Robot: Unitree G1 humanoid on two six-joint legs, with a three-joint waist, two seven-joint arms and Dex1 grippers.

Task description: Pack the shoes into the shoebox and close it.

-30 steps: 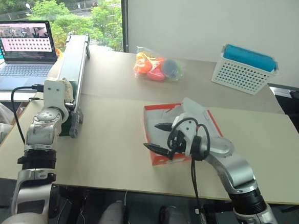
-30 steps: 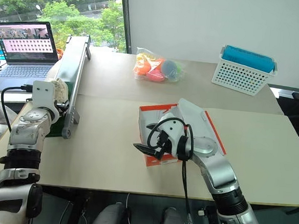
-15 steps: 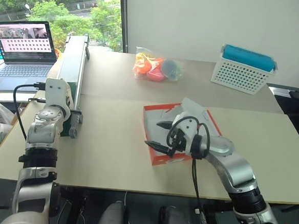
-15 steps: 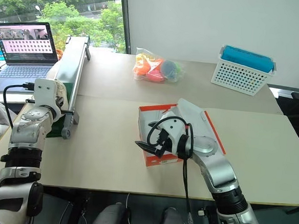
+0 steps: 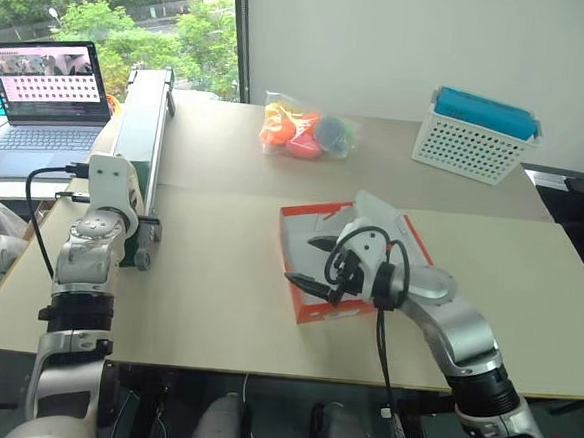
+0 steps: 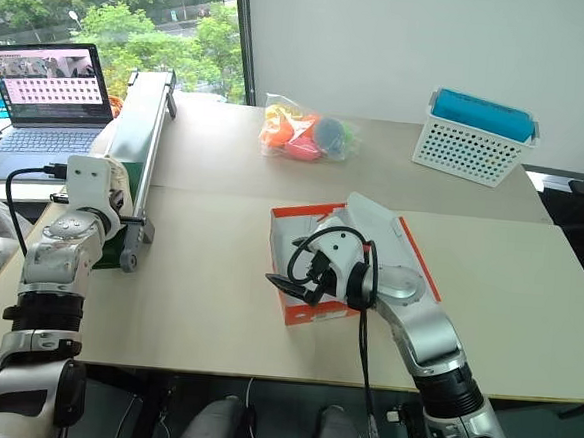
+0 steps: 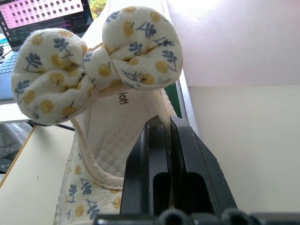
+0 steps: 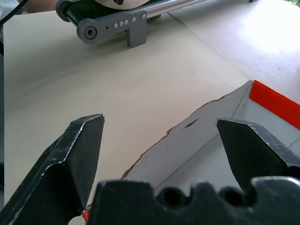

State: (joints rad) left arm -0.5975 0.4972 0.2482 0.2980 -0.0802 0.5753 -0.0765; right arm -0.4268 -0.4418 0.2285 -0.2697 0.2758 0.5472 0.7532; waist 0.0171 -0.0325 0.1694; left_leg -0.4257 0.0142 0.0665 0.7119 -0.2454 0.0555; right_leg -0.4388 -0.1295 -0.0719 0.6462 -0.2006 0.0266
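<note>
The shoebox bottom (image 5: pixel 306 244) is broad and empty. The shoe should fit along one side of the shoebox and leave room next to it when I lower it in.
A cream fabric shoe (image 7: pixel 112 131) with yellow dots, blue flowers and a big bow (image 7: pixel 98 61) lies on the green conveyor belt at the table's left. My left gripper (image 7: pixel 168 121) is shut on the shoe's side rim, fingers pressed together over the insole. The shoebox (image 5: pixel 316 311) is red-orange and stands open near the table's middle, with white paper inside and its lid (image 5: pixel 387 221) leaning back. My right gripper (image 5: pixel 311 261) hovers open over the box's near left corner, its fingers wide apart on either side of the box wall (image 8: pixel 187 136), holding nothing.
The conveyor (image 5: pixel 144 118) runs along the table's left side, with a laptop (image 5: pixel 46 87) beside it. A clear bag of orange and blue toys (image 5: pixel 306 130) lies at the back middle. A white perforated basket (image 5: pixel 472 146) stands at the back right.
My left gripper has closed on the shoe at the conveyor. The right gripper stays open over the box in the same place.
</note>
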